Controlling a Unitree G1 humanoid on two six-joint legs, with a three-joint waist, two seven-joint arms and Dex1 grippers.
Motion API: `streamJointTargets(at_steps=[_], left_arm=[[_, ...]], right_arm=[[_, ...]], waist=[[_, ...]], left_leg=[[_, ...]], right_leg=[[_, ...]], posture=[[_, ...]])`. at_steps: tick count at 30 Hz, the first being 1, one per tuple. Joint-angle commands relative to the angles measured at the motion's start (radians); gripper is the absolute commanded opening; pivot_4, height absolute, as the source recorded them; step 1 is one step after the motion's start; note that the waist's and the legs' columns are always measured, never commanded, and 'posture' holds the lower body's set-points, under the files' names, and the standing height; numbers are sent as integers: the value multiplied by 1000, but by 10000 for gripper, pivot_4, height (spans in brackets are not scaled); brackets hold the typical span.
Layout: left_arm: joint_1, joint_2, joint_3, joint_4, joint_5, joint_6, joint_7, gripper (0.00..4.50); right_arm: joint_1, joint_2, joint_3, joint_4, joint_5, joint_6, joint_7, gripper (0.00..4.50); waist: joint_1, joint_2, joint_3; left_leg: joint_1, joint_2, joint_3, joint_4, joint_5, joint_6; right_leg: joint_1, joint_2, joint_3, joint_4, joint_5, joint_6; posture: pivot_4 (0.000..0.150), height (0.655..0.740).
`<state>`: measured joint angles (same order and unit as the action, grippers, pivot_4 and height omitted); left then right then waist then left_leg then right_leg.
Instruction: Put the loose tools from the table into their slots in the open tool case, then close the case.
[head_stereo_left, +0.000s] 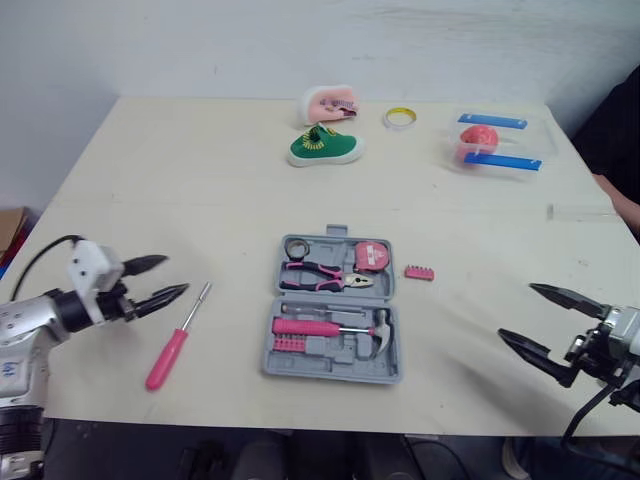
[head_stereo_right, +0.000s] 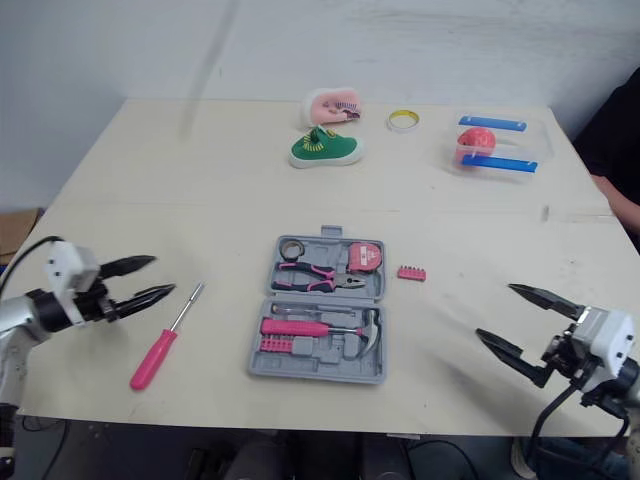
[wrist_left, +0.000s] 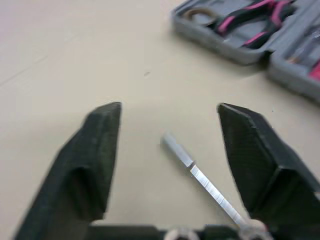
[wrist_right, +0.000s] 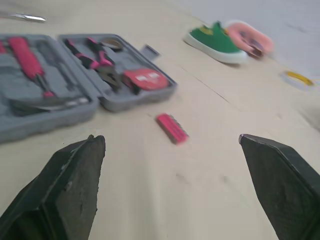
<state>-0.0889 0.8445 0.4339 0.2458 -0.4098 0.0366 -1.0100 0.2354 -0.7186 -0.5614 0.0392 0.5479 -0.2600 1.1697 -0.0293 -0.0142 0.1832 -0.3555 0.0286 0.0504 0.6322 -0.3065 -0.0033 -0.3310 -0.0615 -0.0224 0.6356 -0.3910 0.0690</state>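
Note:
I see small teeth along one edge of the bit holder. The bit holder will take a row of bits with it when I lift it.
The grey tool case lies open mid-table, holding pliers, a tape measure, a hammer and a pink bit strip. A pink-handled screwdriver lies loose to its left, shaft tip between my left fingers. My left gripper is open just left of the shaft, above the table. A small pink bit holder lies loose right of the case. My right gripper hangs open near the front right edge, well clear of the bit holder.
At the back stand a green toy shoe, a pink object, a tape roll and a clear tray with blue strips and a red item. A person's arm shows at the far right.

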Motion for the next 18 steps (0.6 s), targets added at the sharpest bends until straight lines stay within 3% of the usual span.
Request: streamJointTargets(at_steps=[1, 8, 18], left_arm=[[49, 28, 120, 97, 12, -95, 30, 44429], [139, 62, 288, 334, -11, -166, 90, 44429], [153, 25, 267, 189, -52, -106, 77, 44429]], right_arm=[[17, -6, -99, 71, -26, -51, -64, 45000], [120, 17, -233, 175, -64, -78, -204, 45000], [108, 36, -173, 55, -44, -7, -274, 45000]], waist=[[0, 0, 0], [0, 0, 0], [-2, -1, 0]], left_leg=[[0, 0, 0, -1, 0, 0], [-4, 0, 2, -4, 0, -1], [-3, 0, 4, -4, 0, -3]], right_leg=[[0, 0, 0, 0, 0, 0], [-9, 0, 1, 2, -1, -1], [-10, -2, 3, 7, -1, -3]], posture=[[1500, 7400], [1500, 7400], [1500, 7400]])
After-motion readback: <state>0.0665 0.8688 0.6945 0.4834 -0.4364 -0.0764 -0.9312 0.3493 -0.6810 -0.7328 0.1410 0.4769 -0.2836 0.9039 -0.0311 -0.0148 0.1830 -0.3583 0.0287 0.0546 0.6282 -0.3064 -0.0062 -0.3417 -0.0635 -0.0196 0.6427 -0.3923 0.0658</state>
